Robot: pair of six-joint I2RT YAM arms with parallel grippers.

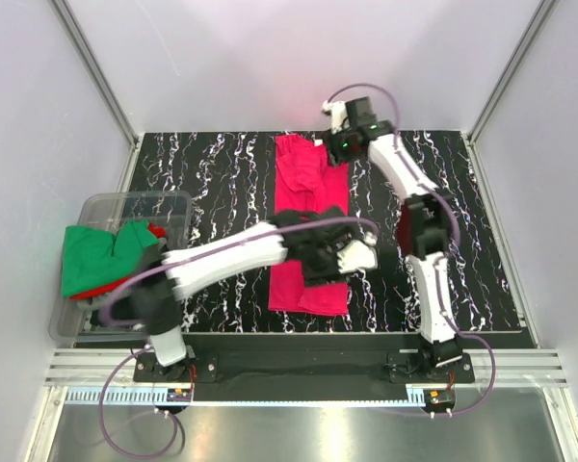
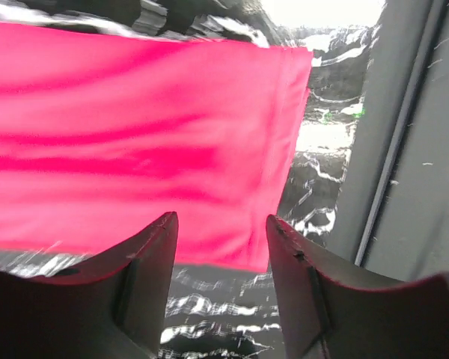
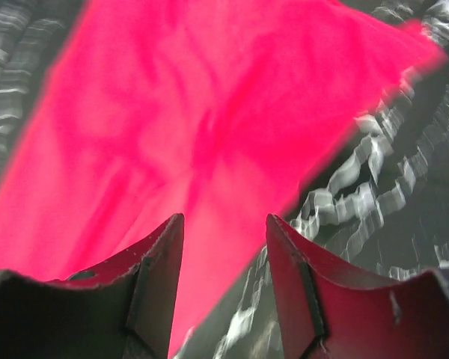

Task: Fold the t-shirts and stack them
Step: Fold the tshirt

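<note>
The t-shirt's near end lies smooth [image 1: 287, 291]. The t-shirt should fold over itself while its far end stays in place when I move the crimson t-shirt's near hem [image 1: 308, 313] forward.
The crimson t-shirt [image 1: 306, 289] lies as a long narrow strip down the middle of the black marbled mat, smooth at the near end and rumpled at the far end. My left gripper [image 1: 361, 255] hovers open over the strip near its near end; in the left wrist view [image 2: 221, 221] the shirt [image 2: 135, 142] lies just beyond the fingertips. My right gripper [image 1: 339, 146] is open over the strip's far right edge, and in the right wrist view [image 3: 224, 221] the shirt [image 3: 209, 112] lies under it. The green t-shirt [image 1: 96, 255] and a red one [image 1: 157, 231] lie in the bin. The dark one is not clearly visible.
A clear plastic bin [image 1: 140, 199] stands at the left edge of the mat [image 1: 222, 173]. Grey walls with metal posts enclose the table on three sides. A metal rail [image 1: 299, 366] runs along the near edge by the arm bases.
</note>
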